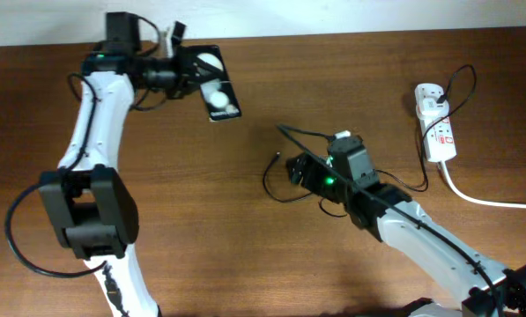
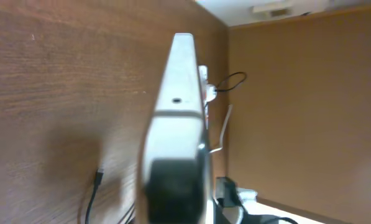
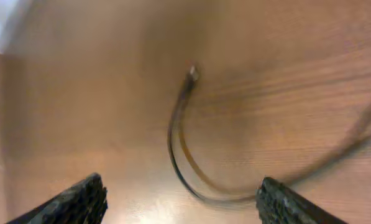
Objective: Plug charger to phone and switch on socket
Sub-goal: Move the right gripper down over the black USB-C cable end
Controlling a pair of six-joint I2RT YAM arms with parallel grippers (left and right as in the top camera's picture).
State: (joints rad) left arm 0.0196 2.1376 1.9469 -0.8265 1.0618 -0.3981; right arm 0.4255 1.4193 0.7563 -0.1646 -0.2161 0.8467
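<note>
I should hold the phone aside with my left gripper while my empty right gripper, with the connector [image 1: 277, 155] loose ahead of it, takes the cable [image 1: 267, 170] behind its tip.
My left gripper [image 1: 195, 74] is shut on the black phone [image 1: 214, 84] and holds it tilted at the table's far left, its two white round spots showing. In the left wrist view the phone [image 2: 180, 93] is seen edge-on, running away from the jaws [image 2: 173, 196]. The charger cable [image 1: 276, 180] lies looped at mid-table, its connector tip [image 1: 276, 158] pointing to the back. My right gripper [image 1: 296, 169] is open and empty just above the loop. In the right wrist view the tip [image 3: 191, 73] lies ahead of the spread fingers [image 3: 182, 205]. The socket strip [image 1: 436, 123] lies at the far right.
The strip's thick white cord [image 1: 483, 198] runs off the right edge. The thin black cable [image 1: 461, 84] arcs up to the strip's plug. The strip [image 2: 204, 84] and the cable tip [image 2: 99, 175] also show in the left wrist view. The table is bare wood.
</note>
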